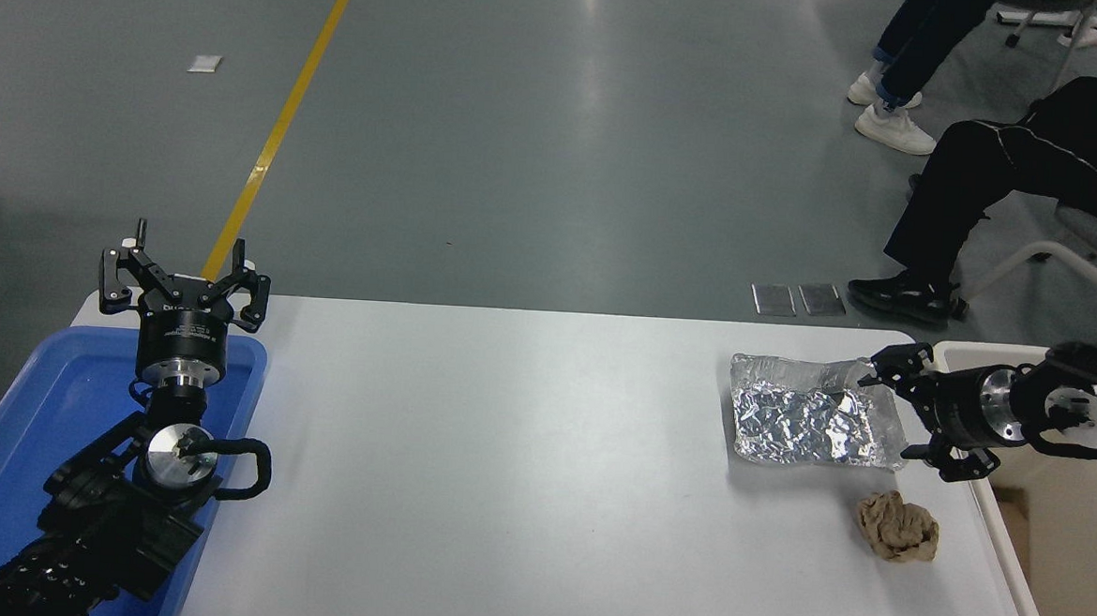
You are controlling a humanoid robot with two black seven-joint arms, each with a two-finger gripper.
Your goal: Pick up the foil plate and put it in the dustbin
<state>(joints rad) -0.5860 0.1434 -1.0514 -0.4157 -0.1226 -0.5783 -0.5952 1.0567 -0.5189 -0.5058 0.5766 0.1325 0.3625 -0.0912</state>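
Note:
The foil plate's sides stand up [784,372] around its crinkled middle. So I expect the plate [818,419] to stick out and hold its shape when I lift its rim.
The foil plate [810,416], crinkled and shiny silver, lies flat on the white table [521,476] near its far right corner. My right gripper [901,416] reaches in low from the right edge, open, its fingers spread along the plate's right rim with nothing held. The beige dustbin [1062,541] stands off the table's right side, and the right arm crosses above its far rim. At the lower left my left gripper [184,284] is parked open above a blue tray.
A crumpled brown paper ball [897,525] lies just in front of the foil plate. The blue tray [26,431] sits at the table's left end. A seated person's legs [987,181] and another person's feet [883,105] are beyond the far right edge.

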